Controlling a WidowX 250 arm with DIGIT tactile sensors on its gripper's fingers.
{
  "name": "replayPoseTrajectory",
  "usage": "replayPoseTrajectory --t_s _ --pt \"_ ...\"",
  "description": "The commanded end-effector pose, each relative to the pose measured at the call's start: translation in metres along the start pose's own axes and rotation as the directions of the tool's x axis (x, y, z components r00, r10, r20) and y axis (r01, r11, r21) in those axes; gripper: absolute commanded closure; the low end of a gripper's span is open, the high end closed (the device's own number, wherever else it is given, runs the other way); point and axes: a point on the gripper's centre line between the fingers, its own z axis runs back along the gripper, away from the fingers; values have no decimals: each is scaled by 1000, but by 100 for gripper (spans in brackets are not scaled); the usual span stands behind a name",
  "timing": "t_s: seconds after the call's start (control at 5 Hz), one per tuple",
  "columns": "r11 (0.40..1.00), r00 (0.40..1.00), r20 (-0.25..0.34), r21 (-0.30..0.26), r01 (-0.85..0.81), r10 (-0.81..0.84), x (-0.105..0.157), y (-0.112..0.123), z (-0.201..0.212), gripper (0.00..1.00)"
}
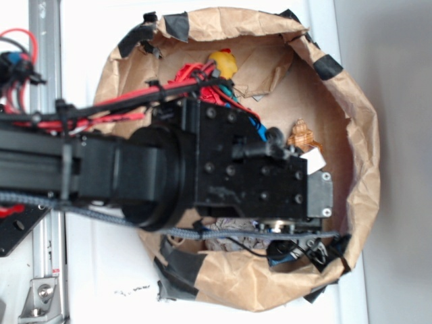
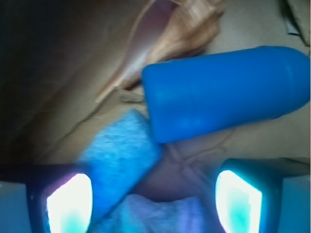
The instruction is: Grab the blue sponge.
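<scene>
The blue sponge (image 2: pixel 119 160) should come away and leave the bottle lying when I pick it up, because only the sponge's upper end (image 2: pixel 149 136) touches the bottle.
In the wrist view the blue sponge (image 2: pixel 121 155), light blue and speckled, lies slanted on the brown paper, its lower end running down beside my left finger. My gripper (image 2: pixel 154 199) is open, its two bright pads far apart, with the sponge's lower part and a pale crumpled wad (image 2: pixel 160 213) between them. In the exterior view the arm covers the sponge. There the gripper (image 1: pixel 297 243) points down into the near side of the paper-lined basin (image 1: pixel 351 115).
A darker blue smooth bottle (image 2: pixel 228 92) lies on its side just beyond the sponge, touching its upper end. In the basin also sit a yellow toy (image 1: pixel 224 64), a small brown seashell (image 1: pixel 302 137) and red and blue items partly under the arm. Taped paper walls ring it.
</scene>
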Motion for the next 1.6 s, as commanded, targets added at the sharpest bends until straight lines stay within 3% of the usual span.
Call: replayPoseTrajectory --t_s 0.0,0.4,0.6,0.8,1.0,1.2,1.4 --pt "986 992 -55 -117 -121 116 4 -25 8 0" --pt "985 984 -67 -47 -167 164 3 -35 -19 0" --pt "985 983 -62 5 -173 173 4 -28 -18 100" --pt "993 993 -58 70 -95 100 0 -14 -5 100" --pt "979 988 -101 161 129 -114 4 2 17 100" --pt "900 927 -128 224 374 -354 17 14 55 100" --pt "745 808 -142 321 585 -573 9 17 99 100"
